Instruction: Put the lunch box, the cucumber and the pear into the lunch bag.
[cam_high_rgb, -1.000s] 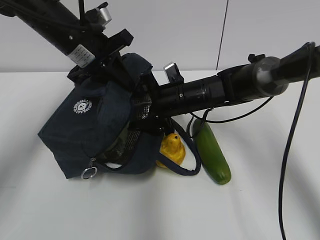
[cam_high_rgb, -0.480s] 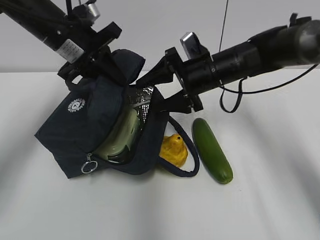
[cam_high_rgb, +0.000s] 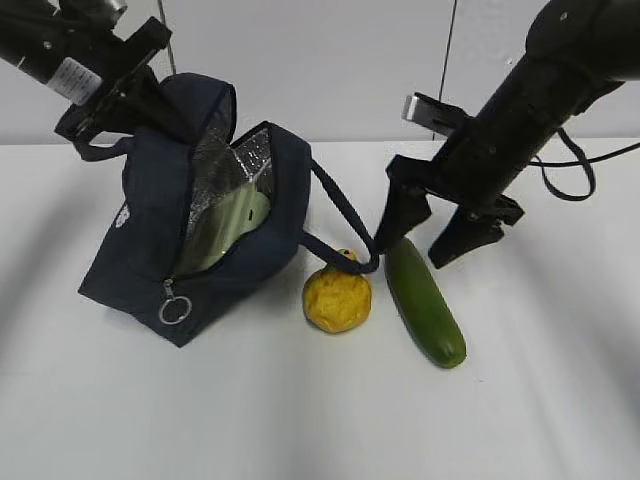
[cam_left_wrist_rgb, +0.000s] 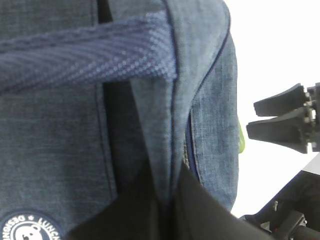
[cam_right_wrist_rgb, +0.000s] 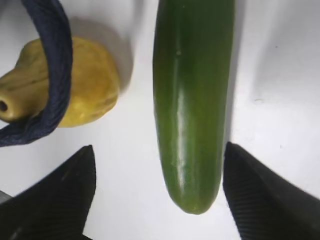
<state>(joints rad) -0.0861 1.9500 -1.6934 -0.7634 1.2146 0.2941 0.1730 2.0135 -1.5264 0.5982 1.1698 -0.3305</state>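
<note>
The silver lining (cam_high_rgb: 206, 185) hangs open beside the pale green lid. The cucumber (cam_high_rgb: 425, 302) will fit all the way inside the lunch bag when I lower it in.
The navy lunch bag (cam_high_rgb: 140, 240) stands open on the table with its silver lining showing. The lunch box (cam_high_rgb: 238, 222) lies inside it; only its pale green lid shows. My left gripper (cam_high_rgb: 148, 98) is shut on the bag's top edge and holds it up; the left wrist view shows the pinched fabric (cam_left_wrist_rgb: 172, 165). The pear (cam_high_rgb: 338, 298) lies beside the bag under a handle loop (cam_high_rgb: 345, 225). The cucumber (cam_high_rgb: 426, 300) lies to its right. My right gripper (cam_high_rgb: 428, 235) is open and hangs above the cucumber's far end (cam_right_wrist_rgb: 192, 100), with nothing between its fingers.
The bag's zipper ring pull (cam_high_rgb: 174, 310) hangs at its front corner. The handle strap (cam_right_wrist_rgb: 52, 75) drapes over the pear (cam_right_wrist_rgb: 85, 85) in the right wrist view. White table (cam_high_rgb: 300, 420) in front, a pale wall behind.
My right gripper has come out of the bag, empty, and swung right over the cucumber. My left gripper has pulled the bag's top up and left, so the bag stands more upright.
</note>
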